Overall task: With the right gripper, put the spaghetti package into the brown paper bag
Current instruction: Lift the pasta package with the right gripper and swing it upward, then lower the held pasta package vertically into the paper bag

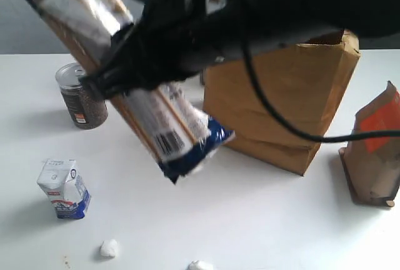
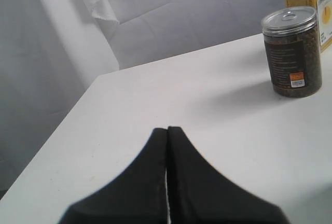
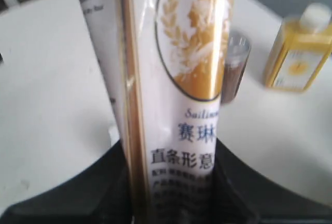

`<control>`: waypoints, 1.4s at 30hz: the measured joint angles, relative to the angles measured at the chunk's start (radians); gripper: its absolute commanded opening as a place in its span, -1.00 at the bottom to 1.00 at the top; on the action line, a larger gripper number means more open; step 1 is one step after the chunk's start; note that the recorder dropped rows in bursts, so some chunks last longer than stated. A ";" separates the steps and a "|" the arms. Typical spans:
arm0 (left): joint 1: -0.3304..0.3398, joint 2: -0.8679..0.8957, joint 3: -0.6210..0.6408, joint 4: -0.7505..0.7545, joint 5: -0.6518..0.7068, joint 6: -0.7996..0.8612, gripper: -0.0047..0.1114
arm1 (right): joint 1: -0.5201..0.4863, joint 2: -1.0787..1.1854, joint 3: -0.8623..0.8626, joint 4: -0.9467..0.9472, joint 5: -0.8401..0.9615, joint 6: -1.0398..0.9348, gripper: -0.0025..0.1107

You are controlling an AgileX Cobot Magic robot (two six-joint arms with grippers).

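Note:
The spaghetti package's navy lower end [image 1: 197, 151] hangs below the brown paper bag's rim. Next, my right gripper raises the package over the bag's rim [image 1: 330, 40] before lowering it in.
The spaghetti package [image 1: 165, 123] hangs tilted in the air, its dark navy lower end low over the table left of the brown paper bag [image 1: 294, 95]. My right gripper [image 1: 122, 70] is shut on its middle. In the right wrist view the package [image 3: 176, 79] rises between the black fingers [image 3: 104, 182], showing a white label with a gold wreath. The bag stands upright behind the right arm, its top hidden by the arm. My left gripper [image 2: 167, 130] is shut on nothing above the bare white table, far from the bag.
A clear jar of dark grains [image 1: 80, 97] stands at the left, a small milk carton [image 1: 64, 189] lies in front of it. A brown pouch with an orange-red label [image 1: 378, 151] leans at the right. White scraps [image 1: 109, 249] lie near the front edge. A yellow bottle [image 3: 301, 47] stands beyond the jar.

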 measured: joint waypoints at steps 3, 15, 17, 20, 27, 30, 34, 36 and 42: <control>0.000 0.000 0.000 0.000 0.000 0.000 -0.92 | -0.017 -0.105 0.000 -0.096 -0.112 0.052 -0.96; 0.000 0.000 0.000 0.000 0.000 0.000 -0.92 | -0.438 -0.193 0.000 -0.221 -0.392 0.153 -0.96; 0.000 0.000 0.000 0.000 0.000 0.000 -0.92 | -0.464 -0.177 0.000 -0.220 -0.395 0.153 -0.96; 0.000 0.000 0.000 0.000 0.000 0.000 -0.92 | -0.484 -0.159 0.000 -0.220 -0.395 0.137 -0.96; 0.000 0.000 0.000 0.000 0.000 0.000 -0.92 | -0.525 -0.127 0.000 -0.216 -0.398 0.137 -0.96; 0.000 0.000 0.000 0.000 0.000 0.000 -0.92 | -0.515 -0.135 0.003 -0.212 -0.419 0.160 -0.96; 0.000 0.000 0.000 0.000 0.000 0.000 -0.92 | -0.487 -0.185 0.003 -0.210 -0.469 0.173 -0.96; 0.000 0.000 0.000 0.000 0.000 0.000 -0.92 | -0.482 -0.220 0.003 -0.208 -0.492 0.177 -0.96; 0.000 0.000 0.000 0.000 0.000 0.000 -0.92 | -0.482 -0.279 0.003 -0.208 -0.526 0.179 -0.96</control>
